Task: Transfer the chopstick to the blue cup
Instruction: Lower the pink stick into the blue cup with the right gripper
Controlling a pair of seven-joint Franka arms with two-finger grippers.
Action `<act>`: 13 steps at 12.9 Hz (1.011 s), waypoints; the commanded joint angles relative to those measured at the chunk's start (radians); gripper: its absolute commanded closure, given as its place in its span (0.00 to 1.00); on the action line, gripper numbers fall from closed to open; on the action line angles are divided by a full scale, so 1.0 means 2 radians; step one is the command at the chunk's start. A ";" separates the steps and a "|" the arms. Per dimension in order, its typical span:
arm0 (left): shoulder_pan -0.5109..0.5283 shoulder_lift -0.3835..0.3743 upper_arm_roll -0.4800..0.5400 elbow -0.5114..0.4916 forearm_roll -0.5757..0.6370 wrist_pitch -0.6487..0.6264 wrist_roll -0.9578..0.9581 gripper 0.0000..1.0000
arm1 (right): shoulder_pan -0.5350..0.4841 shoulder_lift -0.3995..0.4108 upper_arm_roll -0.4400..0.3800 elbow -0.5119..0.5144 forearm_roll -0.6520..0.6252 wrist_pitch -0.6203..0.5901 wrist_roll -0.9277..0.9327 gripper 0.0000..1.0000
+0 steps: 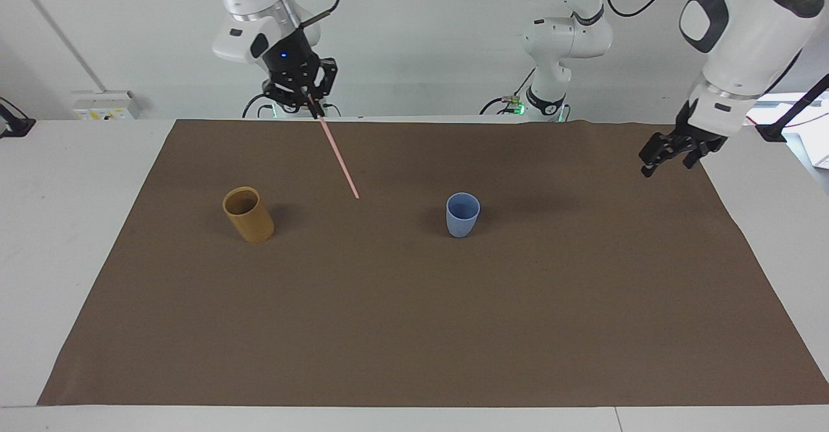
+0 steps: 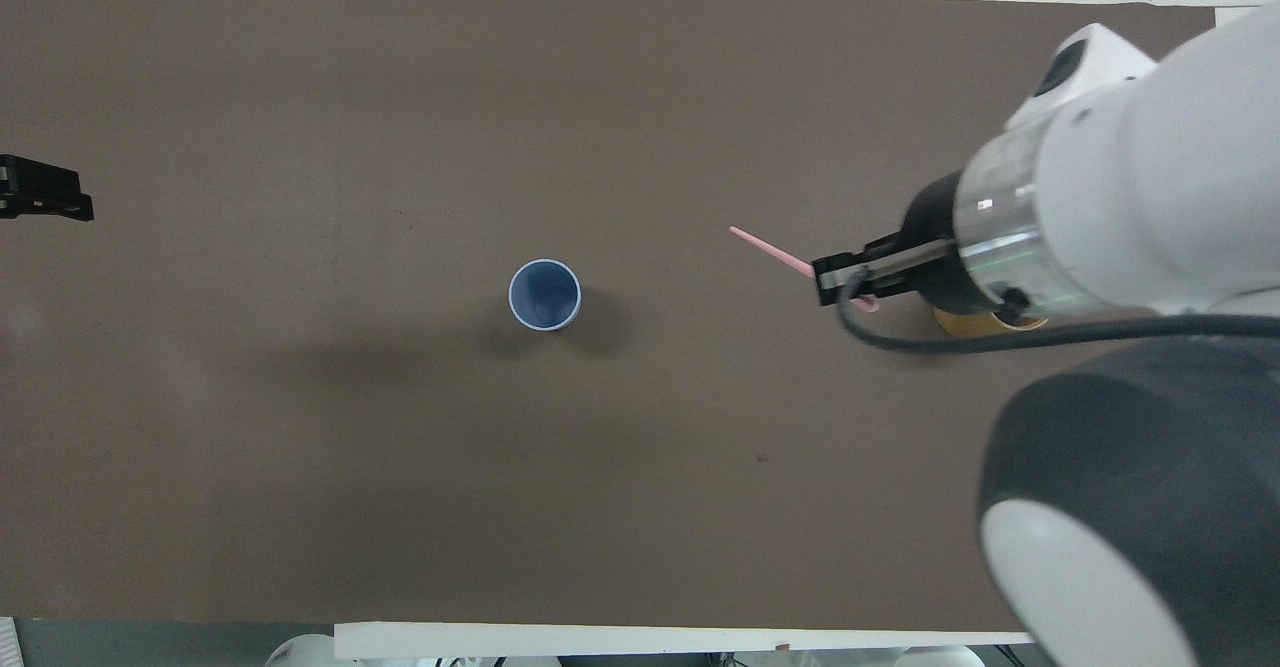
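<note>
My right gripper should stay back and line the chopstick's tip up over the blue cup's opening (image 1: 464,206), because the chopstick's lower tip (image 1: 357,195) slants ahead of my right gripper.
My right gripper (image 1: 311,100) is shut on the top end of the pale pink chopstick (image 1: 338,157). It holds the stick slanted in the air over the mat, between the tan cup and the blue cup. In the overhead view the right gripper (image 2: 828,280) and the chopstick (image 2: 768,248) are apart from the blue cup. The light blue cup (image 1: 462,214) stands upright and empty mid-mat; it also shows in the overhead view (image 2: 544,295). My left gripper (image 1: 667,160) is open and empty, raised over the mat's edge at the left arm's end (image 2: 45,195).
A tan-orange cylindrical cup (image 1: 248,214) stands upright toward the right arm's end, mostly hidden under the right arm in the overhead view (image 2: 958,325). A brown mat (image 1: 414,328) covers the white table.
</note>
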 commanded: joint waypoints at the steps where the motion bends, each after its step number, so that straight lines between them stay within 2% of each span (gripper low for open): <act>1: -0.002 0.003 -0.008 0.007 0.002 -0.010 -0.001 0.00 | 0.066 0.049 0.002 0.033 0.004 0.059 0.088 1.00; 2: -0.003 0.003 -0.009 0.006 0.002 -0.010 -0.001 0.00 | 0.095 0.070 0.002 0.030 0.003 0.099 0.129 1.00; 4: -0.004 0.003 -0.009 0.006 0.002 -0.010 -0.001 0.00 | 0.106 0.085 0.002 0.005 0.003 0.157 0.147 1.00; 6: -0.002 0.003 -0.009 0.007 0.002 -0.010 -0.001 0.00 | 0.116 0.091 0.003 -0.017 0.003 0.177 0.146 1.00; 9: -0.003 0.003 -0.009 0.006 0.002 -0.010 -0.001 0.00 | 0.119 0.091 0.005 -0.027 0.005 0.150 0.145 1.00; 13: -0.002 0.003 -0.009 0.007 0.002 -0.010 -0.001 0.00 | 0.117 0.094 0.010 0.012 0.004 0.094 0.148 1.00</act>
